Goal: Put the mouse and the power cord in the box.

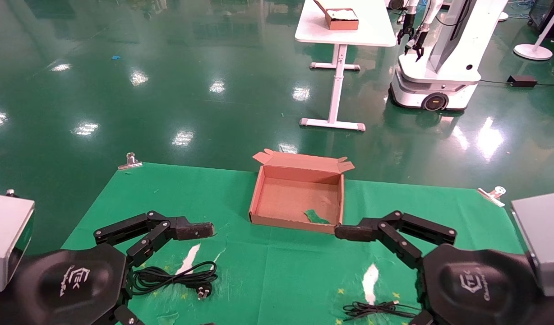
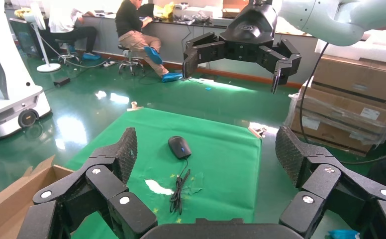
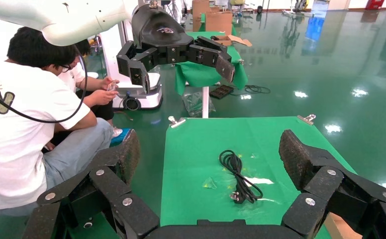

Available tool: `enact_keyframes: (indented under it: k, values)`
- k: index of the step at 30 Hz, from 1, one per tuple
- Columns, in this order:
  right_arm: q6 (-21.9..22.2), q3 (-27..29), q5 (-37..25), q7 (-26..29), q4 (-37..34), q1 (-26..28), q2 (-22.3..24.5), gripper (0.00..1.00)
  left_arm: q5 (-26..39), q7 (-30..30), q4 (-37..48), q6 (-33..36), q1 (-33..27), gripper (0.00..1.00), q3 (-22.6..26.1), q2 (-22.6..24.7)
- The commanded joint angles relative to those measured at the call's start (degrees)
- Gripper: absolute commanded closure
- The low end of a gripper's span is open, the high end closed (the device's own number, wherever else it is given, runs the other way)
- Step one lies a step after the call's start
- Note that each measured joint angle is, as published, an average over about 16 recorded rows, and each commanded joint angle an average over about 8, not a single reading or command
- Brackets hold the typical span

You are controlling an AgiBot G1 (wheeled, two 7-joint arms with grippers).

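Note:
I expect the loops to stay together and the mouse to hang below when I lift them, because the mouse's cable lies gathered in a bundle.
The box lies open at the middle back of the green cloth, holding only a green scrap. The power cord is coiled on the cloth to the left, close below my left gripper's fingertip; it also shows as the power cord. The mouse rests on the right side with its bundled cable; from the head only that cable shows. My left gripper and my right gripper hover open and empty, facing each other in front of the box.
Metal clips hold the cloth's back corners. Torn white patches mark the cloth. Beyond stand a white table bearing a distant cardboard box and another robot. People sit by the table's sides.

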Motion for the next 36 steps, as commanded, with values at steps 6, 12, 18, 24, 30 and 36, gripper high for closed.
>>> enact_keyframes:
  k: [6, 12, 18, 24, 30, 36]
  values:
    - [0.0, 0.0, 0.0, 0.0, 0.0, 0.0, 0.0, 0.0, 0.0, 0.0, 0.0, 0.0, 0.0, 0.0, 0.0, 0.0]
    - [0.0, 0.0, 0.0, 0.0, 0.0, 0.0, 0.0, 0.0, 0.0, 0.0, 0.0, 0.0, 0.0, 0.0, 0.0, 0.0]
    - [0.0, 0.0, 0.0, 0.0, 0.0, 0.0, 0.0, 0.0, 0.0, 0.0, 0.0, 0.0, 0.0, 0.0, 0.0, 0.0]
    - [0.0, 0.0, 0.0, 0.0, 0.0, 0.0, 0.0, 0.0, 0.0, 0.0, 0.0, 0.0, 0.0, 0.0, 0.0, 0.0]
    - [0.0, 0.0, 0.0, 0.0, 0.0, 0.0, 0.0, 0.0, 0.0, 0.0, 0.0, 0.0, 0.0, 0.0, 0.0, 0.0]
    - [0.0, 0.0, 0.0, 0.0, 0.0, 0.0, 0.0, 0.0, 0.0, 0.0, 0.0, 0.0, 0.0, 0.0, 0.0, 0.0]
